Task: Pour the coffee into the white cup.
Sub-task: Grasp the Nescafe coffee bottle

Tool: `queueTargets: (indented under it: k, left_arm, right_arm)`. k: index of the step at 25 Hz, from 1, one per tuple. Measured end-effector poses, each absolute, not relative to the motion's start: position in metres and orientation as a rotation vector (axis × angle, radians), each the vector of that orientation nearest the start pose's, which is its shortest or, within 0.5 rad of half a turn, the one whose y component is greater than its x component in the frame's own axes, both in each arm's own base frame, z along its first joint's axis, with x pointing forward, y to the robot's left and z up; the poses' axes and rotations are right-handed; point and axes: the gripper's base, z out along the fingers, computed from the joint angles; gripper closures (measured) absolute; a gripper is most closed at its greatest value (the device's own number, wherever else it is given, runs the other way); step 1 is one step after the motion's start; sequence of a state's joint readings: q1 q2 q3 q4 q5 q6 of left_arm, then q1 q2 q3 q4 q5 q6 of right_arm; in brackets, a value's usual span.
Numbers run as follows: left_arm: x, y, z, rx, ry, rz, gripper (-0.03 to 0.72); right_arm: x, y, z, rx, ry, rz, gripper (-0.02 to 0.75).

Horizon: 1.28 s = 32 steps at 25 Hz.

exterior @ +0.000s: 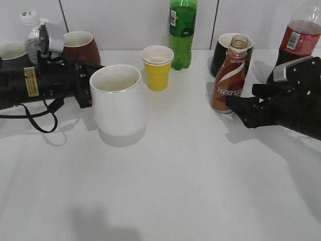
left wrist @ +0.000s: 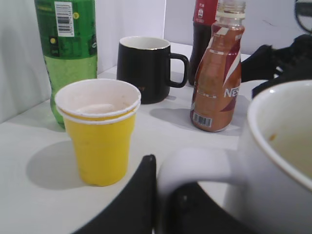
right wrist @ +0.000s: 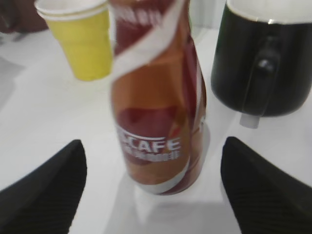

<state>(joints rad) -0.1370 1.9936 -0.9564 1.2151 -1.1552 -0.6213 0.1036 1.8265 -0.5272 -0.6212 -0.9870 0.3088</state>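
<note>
I expect the coffee bottle [exterior: 230, 76] to drip a spot of coffee outside the white cup when I pour, because the neck's opening [exterior: 239, 41] is open and uncapped.
The white cup [exterior: 119, 100] is held in the air above the table at centre left; its inside looks empty. My left gripper [exterior: 86, 93] is shut on its side handle [left wrist: 195, 163], one finger outside the handle and one inside the loop [left wrist: 168, 197]. The Nescafe coffee bottle [exterior: 229, 80] stands upright at centre right with no cap on its neck. It also shows in the left wrist view [left wrist: 217, 83] and fills the right wrist view [right wrist: 156, 107]. My right gripper [exterior: 239, 106] is open just in front of the bottle, its fingers spread wide on either side [right wrist: 155, 207], not touching it.
A yellow paper cup [exterior: 157, 68] stands between cup and bottle, a green bottle [exterior: 182, 30] behind it. A black mug [exterior: 223, 55] stands right behind the Nescafe bottle, a cola bottle [exterior: 301, 35] at far right. A dark red mug [exterior: 80, 47] and a clear bottle [exterior: 31, 30] stand at back left.
</note>
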Motion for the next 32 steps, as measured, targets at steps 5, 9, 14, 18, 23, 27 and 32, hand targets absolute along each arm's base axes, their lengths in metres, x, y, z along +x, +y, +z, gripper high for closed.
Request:
queueTargets:
  k: [5,9,14,18,23,27,32]
  left_arm:
    - [0.346,-0.126,0.16,0.977,1.512,-0.895,0.652]
    - [0.346,-0.126,0.16,0.978,1.512,-0.895,0.652]
    - [0.346,-0.126,0.16,0.978,1.514,-0.893,0.652]
    - [0.346,-0.126,0.16,0.978,1.514,-0.893,0.652]
    - [0.346,-0.126,0.16,0.978,1.514,-0.893,0.652]
    - [0.346,-0.126,0.16,0.978,1.514,-0.893,0.652]
    - [0.345,-0.127,0.161,0.978,1.507,-0.9,0.652]
  right_arm:
    - [0.306,0.081,0.123,-0.561,1.809,0.523,0.064]
    - [0.323,0.093,0.121,-0.605,1.78,0.534,0.065]
    - [0.341,0.11,0.119,-0.632,1.764,0.547,0.072]
    - [0.345,0.111,0.115,-0.614,1.773,0.548,0.15]
    - [0.346,0.111,0.115,-0.609,1.772,0.548,0.211]
    - [0.346,0.111,0.115,-0.609,1.773,0.548,0.211]
    - [0.346,0.11,0.117,-0.589,1.775,0.555,0.211]
